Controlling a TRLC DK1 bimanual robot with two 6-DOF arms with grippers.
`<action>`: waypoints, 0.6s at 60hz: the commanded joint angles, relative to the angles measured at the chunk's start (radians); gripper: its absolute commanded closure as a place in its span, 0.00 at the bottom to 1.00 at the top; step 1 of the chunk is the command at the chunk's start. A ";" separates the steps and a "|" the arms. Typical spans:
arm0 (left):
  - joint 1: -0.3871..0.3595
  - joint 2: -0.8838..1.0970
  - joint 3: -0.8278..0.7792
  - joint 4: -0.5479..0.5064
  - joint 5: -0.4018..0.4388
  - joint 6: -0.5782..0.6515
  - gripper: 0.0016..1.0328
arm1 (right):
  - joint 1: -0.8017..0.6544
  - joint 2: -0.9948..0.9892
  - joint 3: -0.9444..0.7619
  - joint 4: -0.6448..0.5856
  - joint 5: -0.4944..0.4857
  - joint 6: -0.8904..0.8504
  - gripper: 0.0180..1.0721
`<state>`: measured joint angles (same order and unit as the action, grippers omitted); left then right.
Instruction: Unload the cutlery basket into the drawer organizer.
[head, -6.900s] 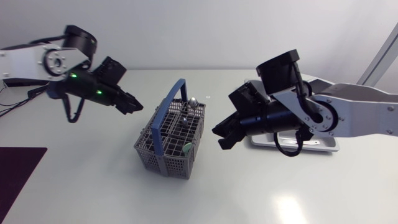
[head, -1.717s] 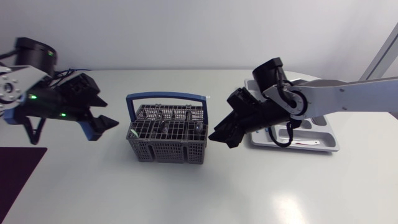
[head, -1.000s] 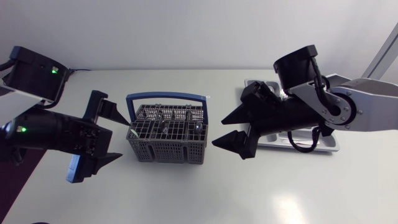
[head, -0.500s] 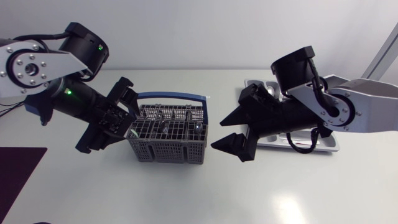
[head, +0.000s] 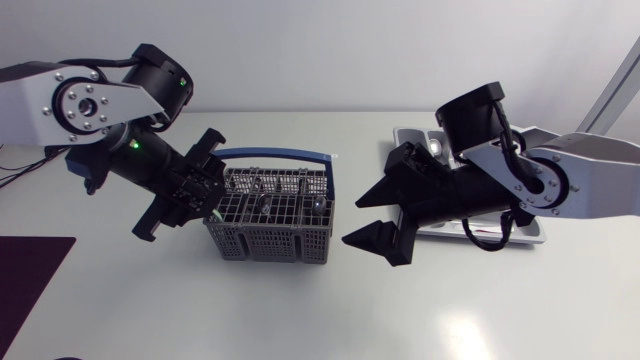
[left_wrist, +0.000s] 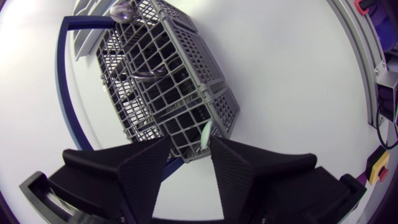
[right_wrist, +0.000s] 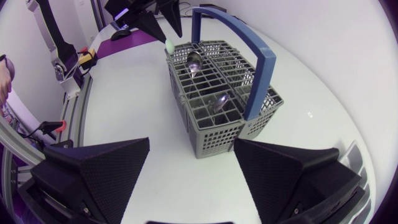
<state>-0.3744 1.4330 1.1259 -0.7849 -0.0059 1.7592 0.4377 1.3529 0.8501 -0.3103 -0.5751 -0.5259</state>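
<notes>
The pale green spoon (left_wrist: 206, 134) stands bowl up in an open grid square (left_wrist: 200, 143), so it should slip free when the robot lifts it, and the basket should stay standing.
The grey cutlery basket (head: 270, 225) with a blue handle (head: 285, 155) stands mid-table. My left gripper (head: 203, 198) is at its left end. In the left wrist view its fingers (left_wrist: 149, 165) stand partly apart at a basket corner (left_wrist: 186, 115), open. A pale green spoon bowl (left_wrist: 205, 135) pokes up between them, close to one finger. My right gripper (head: 355, 220) hangs wide open and empty just right of the basket. The right wrist view looks along the basket (right_wrist: 217, 99), where spoons (right_wrist: 194, 59) lie inside. The organizer tray (head: 412, 136) sits behind my right arm.
A dark purple mat (head: 25, 275) lies at the table's front left. My right arm covers most of the tray. Bare white table lies in front of the basket and both grippers.
My left arm moved to the basket's left end. Its jaws narrowed around the pale green spoon bowl. The right gripper opened wide.
</notes>
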 joint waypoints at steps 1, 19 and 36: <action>0.000 0.027 0.023 -0.011 -0.005 0.040 0.59 | -0.008 -0.008 -0.034 0.004 0.000 -0.020 0.07; -0.001 0.046 0.015 -0.014 -0.028 0.034 0.69 | -0.024 -0.026 -0.052 0.004 -0.005 -0.026 0.07; -0.003 0.052 0.005 -0.013 -0.037 0.006 0.94 | -0.027 -0.044 -0.063 0.004 -0.008 -0.028 0.07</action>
<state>-0.3744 1.4673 1.1259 -0.7864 -0.0360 1.7554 0.4168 1.3220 0.8162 -0.3103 -0.5785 -0.5335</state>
